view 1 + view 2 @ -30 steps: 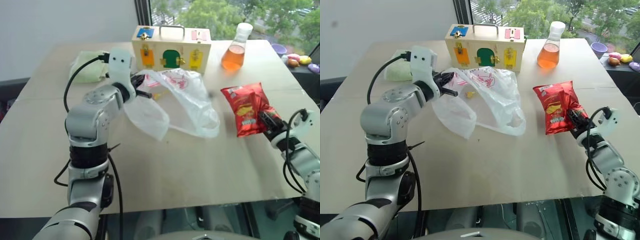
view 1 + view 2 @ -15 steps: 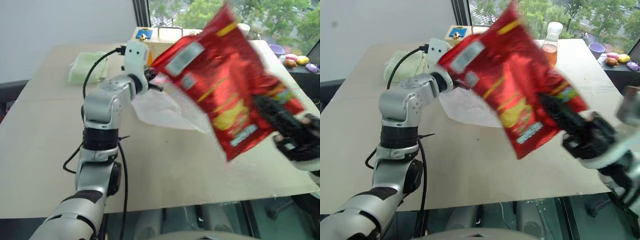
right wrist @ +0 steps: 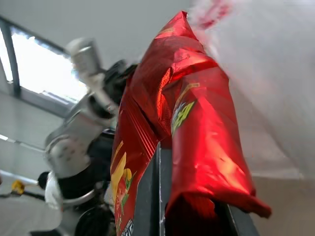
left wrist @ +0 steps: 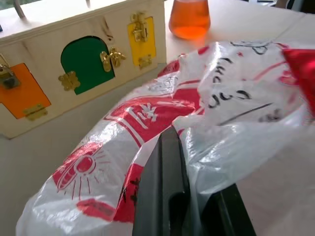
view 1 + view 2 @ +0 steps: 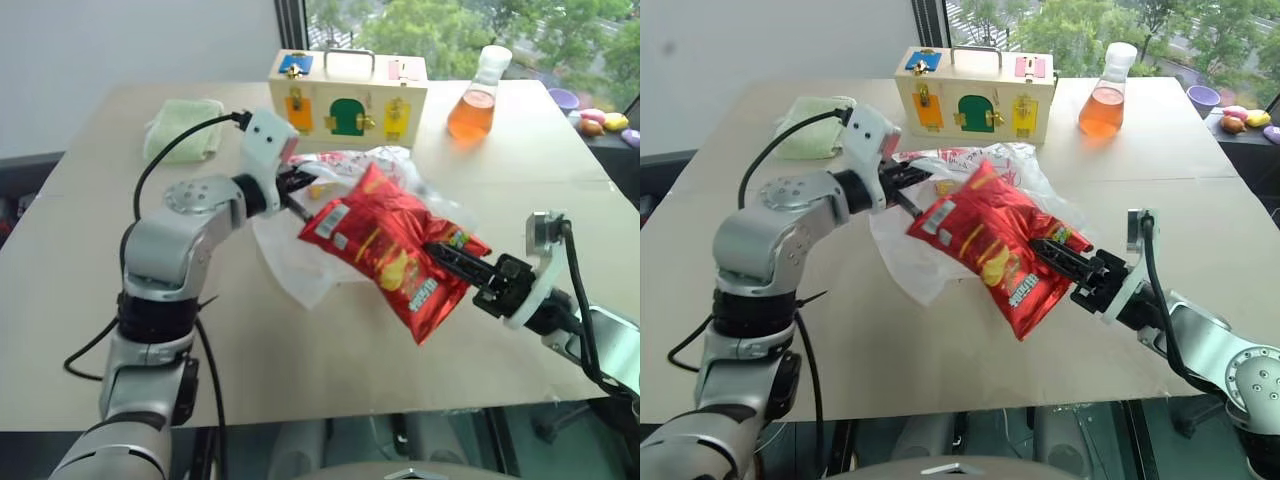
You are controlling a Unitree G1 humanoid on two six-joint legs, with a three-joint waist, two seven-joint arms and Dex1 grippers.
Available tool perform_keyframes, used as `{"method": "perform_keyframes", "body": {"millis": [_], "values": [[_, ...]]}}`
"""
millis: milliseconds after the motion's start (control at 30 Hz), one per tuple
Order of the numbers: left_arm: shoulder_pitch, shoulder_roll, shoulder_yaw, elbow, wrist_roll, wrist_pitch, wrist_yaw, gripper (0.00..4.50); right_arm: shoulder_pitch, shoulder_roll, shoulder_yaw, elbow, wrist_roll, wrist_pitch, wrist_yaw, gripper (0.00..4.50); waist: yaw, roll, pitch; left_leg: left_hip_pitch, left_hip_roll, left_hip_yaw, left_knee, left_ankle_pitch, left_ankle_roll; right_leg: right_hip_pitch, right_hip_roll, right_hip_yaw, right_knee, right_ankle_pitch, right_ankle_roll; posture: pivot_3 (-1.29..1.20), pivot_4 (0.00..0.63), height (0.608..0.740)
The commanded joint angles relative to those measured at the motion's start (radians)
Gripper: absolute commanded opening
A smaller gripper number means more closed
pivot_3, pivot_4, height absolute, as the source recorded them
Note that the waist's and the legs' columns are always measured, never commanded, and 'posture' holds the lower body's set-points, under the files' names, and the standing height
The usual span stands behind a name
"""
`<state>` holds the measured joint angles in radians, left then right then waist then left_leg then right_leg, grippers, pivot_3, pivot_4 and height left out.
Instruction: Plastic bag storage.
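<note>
My right gripper should turn the red snack packet (image 5: 383, 246) around and push it into the bag's opening (image 5: 338, 186), since it slants across the plastic bag toward my left gripper.
The plastic bag (image 5: 286, 258), crinkly translucent white with red print, lies on the table in front of the wooden box (image 5: 345, 95). My left gripper (image 5: 305, 186) is shut on the bag's near left edge, with the film bunched around its fingers (image 4: 167, 162). My right gripper (image 5: 440, 256) is shut on a shiny red snack packet (image 5: 385, 245) and holds it off the table, pointing left. The packet hangs tilted over the bag's front right part and hides that part. The right wrist view looks up the packet (image 3: 197, 113) toward the left arm.
A flask of orange liquid (image 5: 476, 98) stands right of the wooden box. A folded green cloth (image 5: 180, 126) lies at the back left. Small coloured items (image 5: 592, 118) sit beyond the table's far right edge. Bare tabletop (image 5: 330, 370) runs along the front.
My right gripper has lifted the snack packet from the table's right side and swung it left, over the bag. My left gripper has drawn the bag's edge slightly to the front.
</note>
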<state>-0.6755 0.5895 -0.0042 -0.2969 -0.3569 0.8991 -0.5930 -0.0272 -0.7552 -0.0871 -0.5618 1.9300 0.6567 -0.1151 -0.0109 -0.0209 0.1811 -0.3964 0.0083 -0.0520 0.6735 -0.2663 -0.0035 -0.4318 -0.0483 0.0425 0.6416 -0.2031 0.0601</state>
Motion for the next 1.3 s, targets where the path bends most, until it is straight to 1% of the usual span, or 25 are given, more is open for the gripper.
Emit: {"method": "perform_keyframes", "body": {"millis": [33,167,267,400,500,600,667,700,767,933,1067,1133,1200,1267,1300], "values": [[0.021,0.026,0.024,-0.092,-0.019,-0.039,-0.025,0.0,-0.008,-0.011,-0.01,0.04,0.011,0.028,-0.018,0.04,-0.001,0.0,0.0,0.0,0.0,0.0,0.0,0.0,0.0,0.0,0.0,0.0,0.0,0.0,0.0,0.0,0.15,0.74],[0.016,-0.003,0.049,-0.119,-0.05,0.006,0.011,0.0,-0.015,-0.024,-0.01,0.038,-0.019,0.076,0.007,0.04,-0.002,0.0,0.0,0.001,0.0,0.0,0.001,0.0,0.0,0.001,0.0,0.0,0.0,0.0,0.0,0.0,0.15,0.74],[-0.033,-0.026,0.071,-0.056,-0.036,0.058,0.082,0.0,-0.001,-0.04,-0.053,-0.043,0.001,0.107,0.104,0.04,-0.002,0.0,0.0,0.001,0.0,0.0,0.001,0.0,0.0,0.001,0.0,0.0,0.0,0.0,0.0,0.0,0.15,0.74],[-0.048,-0.019,0.05,-0.014,-0.008,0.039,0.1,0.0,0.001,-0.057,-0.067,-0.105,0.013,0.121,0.172,0.04,-0.003,0.0,0.0,0.001,0.0,0.0,0.001,0.0,0.0,0.001,0.001,0.0,0.0,0.0,0.0,0.0,0.15,0.74],[-0.04,-0.045,0.042,-0.03,-0.019,0.043,0.114,0.0,-0.013,-0.052,-0.02,-0.107,-0.042,0.132,0.178,0.04,-0.003,0.0,0.0,0.001,0.0,0.0,0.001,0.0,0.0,0.001,0.001,0.0,0.0,0.0,0.0,0.0,0.15,0.74],[-0.048,-0.068,0.063,-0.045,-0.038,0.05,0.128,0.0,-0.04,-0.051,0.025,-0.082,-0.091,0.146,0.171,0.04,-0.003,0.0,0.0,0.001,0.0,0.0,0.001,0.0,0.0,0.001,0.001,0.0,0.0,0.0,0.0,0.0,0.15,0.74],[-0.047,-0.066,0.076,-0.052,-0.051,0.022,0.108,0.0,-0.066,-0.04,0.045,-0.041,-0.106,0.141,0.14,0.04,-0.003,0.0,0.0,0.001,0.0,0.0,0.001,0.0,0.0,0.001,0.001,0.0,0.0,0.0,0.0,0.0,0.15,0.74],[-0.038,-0.065,0.091,-0.066,-0.082,0.016,0.081,0.0,-0.08,-0.024,0.051,-0.008,-0.108,0.131,0.12,0.04,-0.004,0.0,0.0,0.001,0.0,0.0,0.001,0.0,0.0,0.001,0.001,0.0,0.0,0.0,0.0,0.0,0.15,0.74],[-0.009,-0.052,0.108,-0.097,-0.134,0.016,0.028,0.0,-0.095,0.021,0.051,0.049,-0.072,0.101,0.068,0.04,-0.006,0.0,0.0,0.001,0.0,0.001,0.001,0.0,0.0,0.001,0.001,0.0,0.0,0.0,0.0,0.0,0.15,0.74],[0.098,0.024,0.101,-0.182,-0.172,0.014,-0.041,0.0,-0.104,0.099,-0.006,0.14,0.003,0.047,-0.029,0.04,-0.005,0.0,0.0,0.001,0.001,0.001,0.001,0.0,0.0,0.0,0.001,0.001,0.0,0.0,0.0,0.0,0.15,0.74],[0.153,0.034,0.096,-0.203,-0.197,-0.004,-0.066,0.0,-0.148,0.132,-0.012,0.193,0.027,0.025,-0.131,0.04,-0.003,0.0,0.0,0.001,0.001,0.001,0.001,0.0,0.0,0.001,0.001,0.001,0.0,0.0,0.0,0.0,0.15,0.74],[0.157,0.026,0.092,-0.22,-0.218,0.014,-0.06,0.0,-0.191,0.148,0.004,0.209,0.003,0.022,-0.181,0.04,-0.004,0.0,0.0,0.001,0.001,0.001,0.001,0.0,0.0,0.001,0.001,0.001,0.001,0.0,0.0,0.0,0.15,0.74],[0.144,0.001,0.094,-0.223,-0.243,0.036,-0.037,0.0,-0.247,0.191,0.034,0.219,-0.03,0.016,-0.227,0.04,-0.006,0.0,0.0,0.001,0.001,0.001,0.001,0.0,0.0,0.001,0.001,0.001,0.001,0.0,0.0,0.0,0.15,0.74],[0.123,-0.033,0.087,-0.221,-0.263,0.06,-0.006,0.0,-0.32,0.268,0.08,0.251,-0.101,0.004,-0.273,0.04,-0.008,0.0,0.0,0.002,0.001,0.001,0.001,0.0,0.0,0.001,0.001,0.001,0.001,0.0,0.0,0.0,0.15,0.74],[0.109,-0.054,0.082,-0.22,-0.271,0.076,0.016,0.0,-0.365,0.319,0.112,0.278,-0.16,0.0,-0.284,0.04,-0.008,0.0,0.0,0.002,0.001,0.001,0.001,0.0,0.0,0.001,0.002,0.001,0.001,0.0,0.0,0.0,0.15,0.74]]}}
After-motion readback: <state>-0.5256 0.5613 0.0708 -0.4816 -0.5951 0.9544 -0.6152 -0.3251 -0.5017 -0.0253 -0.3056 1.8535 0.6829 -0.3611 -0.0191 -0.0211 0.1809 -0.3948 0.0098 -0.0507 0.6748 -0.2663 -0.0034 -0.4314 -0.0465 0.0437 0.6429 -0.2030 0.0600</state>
